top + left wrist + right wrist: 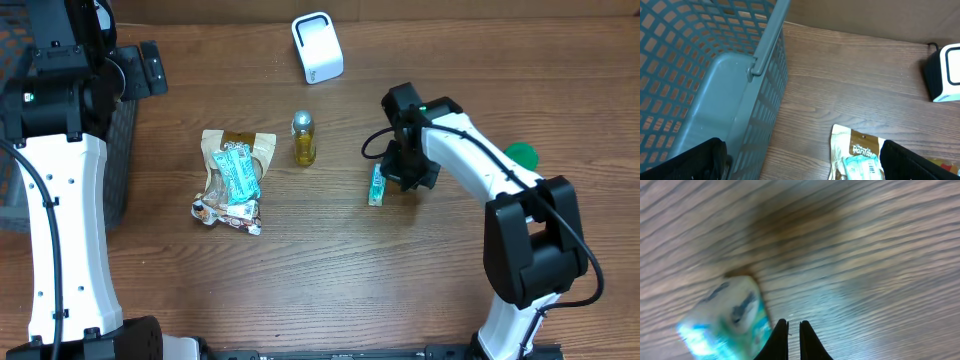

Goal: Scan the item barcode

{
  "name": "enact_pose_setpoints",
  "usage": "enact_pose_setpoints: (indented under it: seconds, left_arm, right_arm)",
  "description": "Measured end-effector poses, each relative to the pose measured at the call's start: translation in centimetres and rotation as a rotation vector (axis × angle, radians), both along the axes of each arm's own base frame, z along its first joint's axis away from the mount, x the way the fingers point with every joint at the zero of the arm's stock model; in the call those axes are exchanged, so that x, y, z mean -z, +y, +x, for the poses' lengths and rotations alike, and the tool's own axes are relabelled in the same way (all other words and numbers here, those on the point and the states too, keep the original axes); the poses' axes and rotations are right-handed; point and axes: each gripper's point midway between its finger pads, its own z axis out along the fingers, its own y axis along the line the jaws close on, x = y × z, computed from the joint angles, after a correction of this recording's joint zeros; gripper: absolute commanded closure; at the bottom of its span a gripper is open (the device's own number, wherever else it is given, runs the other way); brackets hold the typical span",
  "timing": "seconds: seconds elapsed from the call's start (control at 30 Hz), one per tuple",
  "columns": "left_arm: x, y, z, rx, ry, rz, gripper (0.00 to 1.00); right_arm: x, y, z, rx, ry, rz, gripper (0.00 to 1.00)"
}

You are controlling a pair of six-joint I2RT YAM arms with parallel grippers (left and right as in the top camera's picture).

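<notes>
My right gripper's fingers are almost shut next to the teal packet's edge (383,188), so next I open them, go over the packet (376,186) and pinch its edge before scanning.
A small teal packet (377,185) lies on the wooden table, right of centre. My right gripper (402,176) is low over the table just to the packet's right. In the right wrist view the blurred packet (725,317) sits just left of the gripper (794,326), whose two fingers stand almost together with nothing between them. The white scanner (317,47) stands at the back of the table and also shows as the scanner (945,75) in the left wrist view. My left gripper (800,160) hangs wide open and empty beside the basket.
A blue-grey mesh basket (700,75) stands at the table's left edge. A tan snack pouch (235,160), a small yellow bottle (304,138) and small wrappers (228,213) lie left of centre. A green object (521,154) sits behind the right arm.
</notes>
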Motion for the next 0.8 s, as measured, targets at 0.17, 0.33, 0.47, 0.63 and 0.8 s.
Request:
enact_pose_setpoints:
  seconds: [0.17,0.33,0.47,0.63,0.8]
  left_arm:
    - [0.0,0.0,0.0,0.000,0.000,0.000,0.00]
    - [0.0,0.0,0.0,0.000,0.000,0.000,0.00]
    - [0.0,0.0,0.0,0.000,0.000,0.000,0.00]
    - [0.0,0.0,0.0,0.000,0.000,0.000,0.00]
    - [0.0,0.0,0.0,0.000,0.000,0.000,0.01]
  right_arm:
    - [0.0,1.9,0.1,-0.057,-0.010,0.057,0.94]
    - [-0.2,3.8,0.2,-0.139,-0.015,0.156,0.93]
    - [-0.3,4.5,-0.1,-0.169,-0.004,0.188,0.89]
    - [-0.3,4.8,-0.2,-0.187,-0.001,0.205,0.76]
    - [-0.4,4.9,-0.2,-0.191,-0.002,0.211,0.69]
